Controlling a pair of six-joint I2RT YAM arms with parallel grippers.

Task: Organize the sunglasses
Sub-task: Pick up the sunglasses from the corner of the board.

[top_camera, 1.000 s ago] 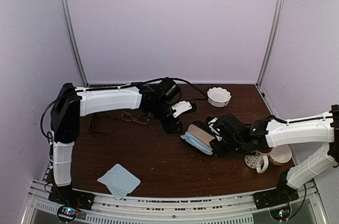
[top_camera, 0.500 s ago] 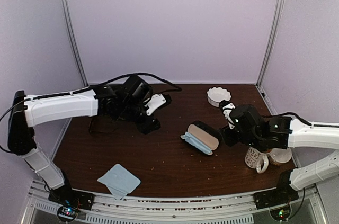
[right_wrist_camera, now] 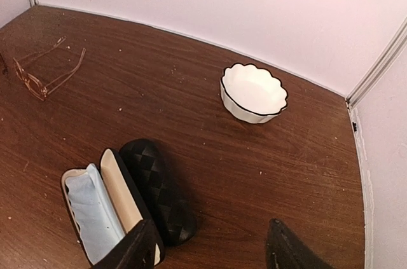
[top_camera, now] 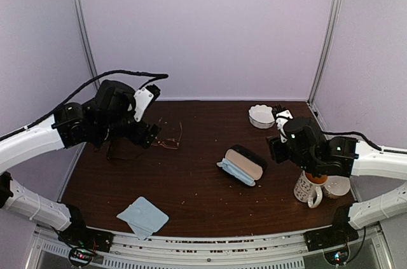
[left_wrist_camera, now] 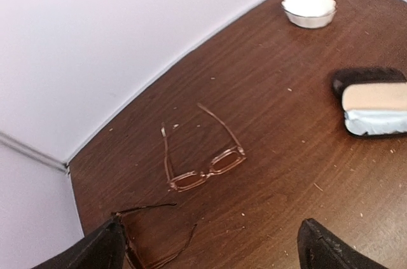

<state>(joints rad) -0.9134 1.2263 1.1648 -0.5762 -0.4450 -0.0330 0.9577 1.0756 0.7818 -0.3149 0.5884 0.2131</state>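
Observation:
My left gripper should keep moving open to the dark-framed sunglasses, toward their front (top_camera: 109, 152), until its fingers are on both sides of it, because the sunglasses lie clear of the copper-framed pair (top_camera: 167, 144).
The copper-framed sunglasses (left_wrist_camera: 205, 171) lie unfolded on the brown table, left of middle (top_camera: 169, 144); the right wrist view shows them far left (right_wrist_camera: 38, 75). The dark-framed sunglasses (left_wrist_camera: 151, 245) lie just nearer, partly behind the left finger, at the table's left edge (top_camera: 118, 150). My left gripper (left_wrist_camera: 210, 255) hovers open above both pairs, holding nothing (top_camera: 151, 134). The black glasses case (top_camera: 244, 164) lies open mid-table with a light-blue cloth (right_wrist_camera: 89, 212) in it. My right gripper (right_wrist_camera: 210, 253) is open and empty just right of the case (right_wrist_camera: 156, 193).
A white scalloped bowl (top_camera: 262, 116) sits at the back right (right_wrist_camera: 254, 93). A patterned mug (top_camera: 308, 189) and a second cup (top_camera: 338, 186) stand under the right arm. A light-blue cloth (top_camera: 143, 216) lies near the front edge. Walls close in on the left, back and right.
My left arm swung from beside the case back to the left over the glasses and opened its jaws wide. My right arm drew back to the right, off the case.

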